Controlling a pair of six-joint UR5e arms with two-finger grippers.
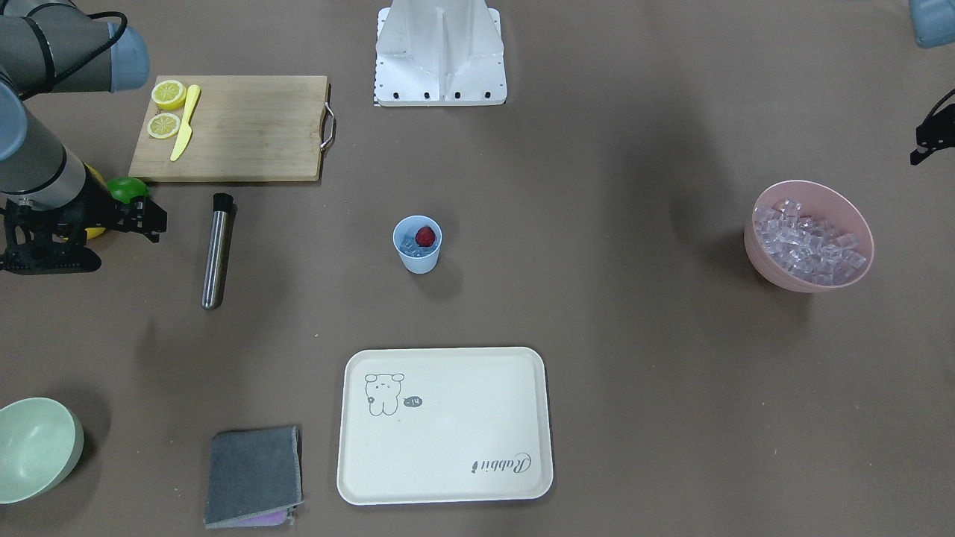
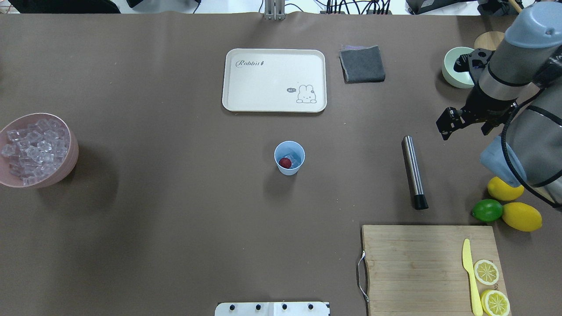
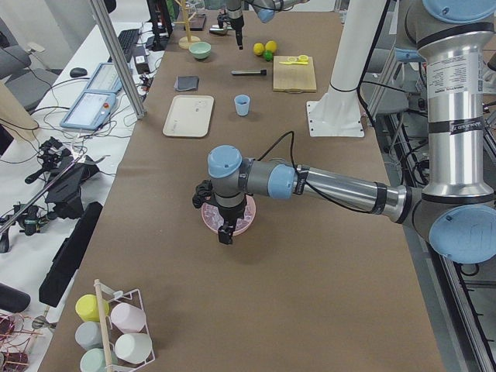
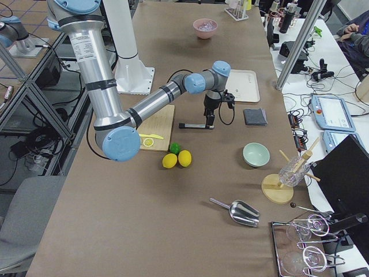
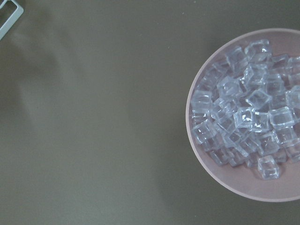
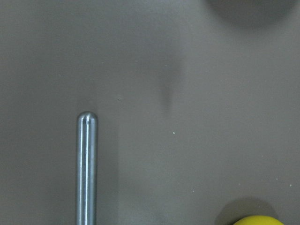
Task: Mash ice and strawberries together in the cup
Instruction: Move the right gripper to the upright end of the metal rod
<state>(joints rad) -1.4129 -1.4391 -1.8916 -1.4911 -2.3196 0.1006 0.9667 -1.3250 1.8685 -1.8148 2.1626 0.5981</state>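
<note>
The muddler's steel handle (image 6: 87,171) lies clear and square to the way the right gripper's fingers close, so the right gripper keeps going down toward the muddler's plain half (image 1: 214,276) until its fingers are on both sides of it.
The light-blue cup (image 1: 417,257) (image 2: 289,170) stands mid-table with a red strawberry (image 1: 424,236) (image 2: 285,163) and a few ice cubes (image 1: 407,245) (image 2: 295,159) inside. More ice (image 1: 809,242) (image 5: 248,117) fills the pink bowl (image 1: 761,257) (image 2: 72,156). A steel muddler (image 1: 217,250) (image 2: 413,171) (image 6: 86,168) lies flat between the cup and my right gripper (image 1: 155,221) (image 2: 445,127), which hovers open and empty beside its plain end. My left gripper (image 1: 921,149) (image 3: 225,235) hangs above the pink bowl; only part of it shows, so I cannot tell its state.
A wooden cutting board (image 2: 417,263) holds two lemon halves (image 2: 486,272) and a yellow knife (image 2: 470,276). Two lemons (image 2: 521,216) and a lime (image 2: 487,210) lie under my right arm. A cream tray (image 2: 274,80), a grey cloth (image 2: 362,64) and a pale green bowl (image 2: 452,72) sit across the far side.
</note>
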